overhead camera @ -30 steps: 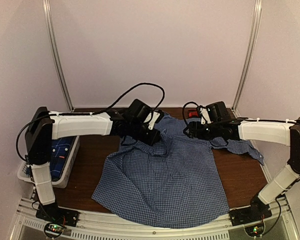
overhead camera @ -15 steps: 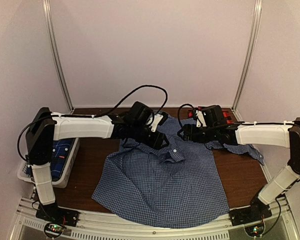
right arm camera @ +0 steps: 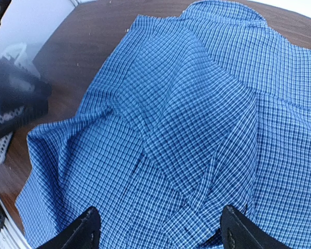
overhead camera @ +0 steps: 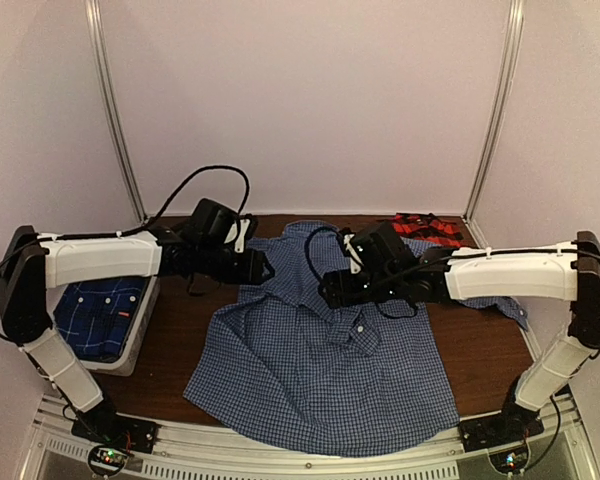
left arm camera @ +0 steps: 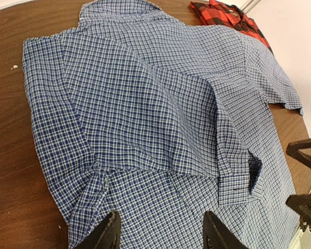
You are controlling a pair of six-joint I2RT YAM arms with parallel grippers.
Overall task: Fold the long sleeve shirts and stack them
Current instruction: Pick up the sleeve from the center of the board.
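Note:
Next, my right gripper lifts the sleeve's cuff (overhead camera: 361, 335) while my left gripper folds the corner of the shirt's hem in, because the shirt's lower side (overhead camera: 214, 366) spreads out past the folded shoulder.
The blue-and-white gingham shirt (overhead camera: 320, 375) lies spread over the middle of the brown table (overhead camera: 480, 350), one sleeve folded across its chest with the cuff (overhead camera: 365, 335) on top. My left gripper (overhead camera: 264, 268) hovers at the shirt's left shoulder edge, open and empty; in the left wrist view its fingers (left arm camera: 106, 236) stand apart above the cloth (left arm camera: 145, 104). My right gripper (overhead camera: 326, 292) hangs open over the upper chest; its fingertips (right arm camera: 238, 228) frame bare gingham (right arm camera: 197, 104). The red-and-black plaid shirt (overhead camera: 426, 228) lies at the back right. A darker blue plaid shirt (overhead camera: 100, 305) sits in the basket.
A white slotted basket (overhead camera: 140, 340) stands at the table's left edge, also seen in the right wrist view as the basket (right arm camera: 2, 142). White walls and metal posts (overhead camera: 115, 120) close the back. The shirt's other sleeve (overhead camera: 500, 305) trails toward the right edge.
My left gripper opened, dropped the sleeve across the shirt and drew back to the left. My right arm swung left over the shirt's chest, its jaws widening.

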